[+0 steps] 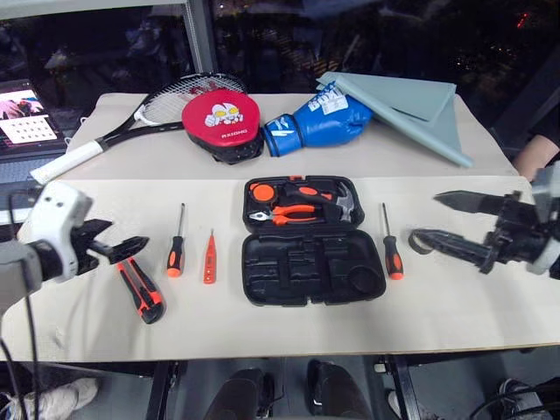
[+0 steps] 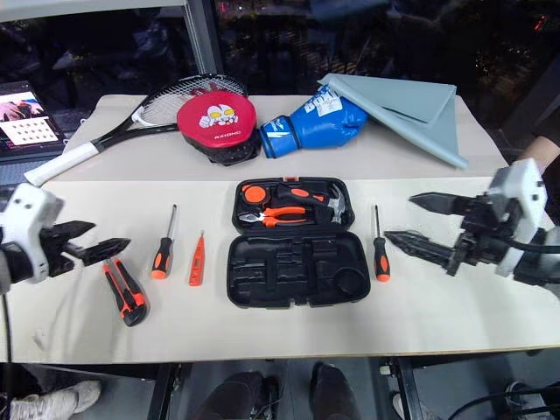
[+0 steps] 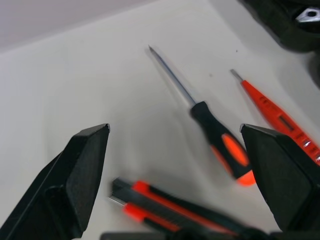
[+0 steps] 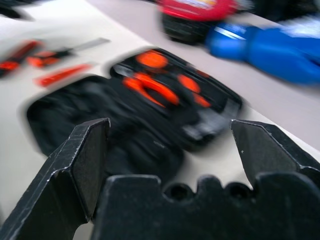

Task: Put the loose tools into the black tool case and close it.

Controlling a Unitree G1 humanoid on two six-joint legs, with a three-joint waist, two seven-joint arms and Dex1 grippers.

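Note:
My left gripper goes on moving toward the screwdriver's handle (image 1: pixel 175 259) and closes across it, because the black-and-orange screwdriver (image 1: pixel 178 242) is lying clear of the knife and tester.
The black tool case (image 1: pixel 311 268) lies open at the table's middle. Its far half holds orange-handled pliers (image 1: pixel 293 213) and a hammer, and its near half shows bare recesses. Left of the case lie a black-and-orange screwdriver (image 1: pixel 177 247), a slim orange tester screwdriver (image 1: pixel 210 259) and a utility knife (image 1: pixel 142 290). A second screwdriver (image 1: pixel 390 245) lies right of the case. My left gripper (image 1: pixel 122 240) hangs open just above the knife, with nothing between its fingers (image 3: pixel 75 175). My right gripper (image 1: pixel 426 217) stands open and empty beside the right screwdriver, pointing at the case (image 4: pixel 135 115).
At the back of the table lie a tennis racket (image 1: pixel 166 101), a red round punch pad (image 1: pixel 221 122), a blue boxing glove (image 1: pixel 319 122) and a folded grey cloth (image 1: pixel 416 109). A laptop (image 1: pixel 22 118) sits off the far left. A person's arm (image 1: pixel 535 153) shows at the right edge.

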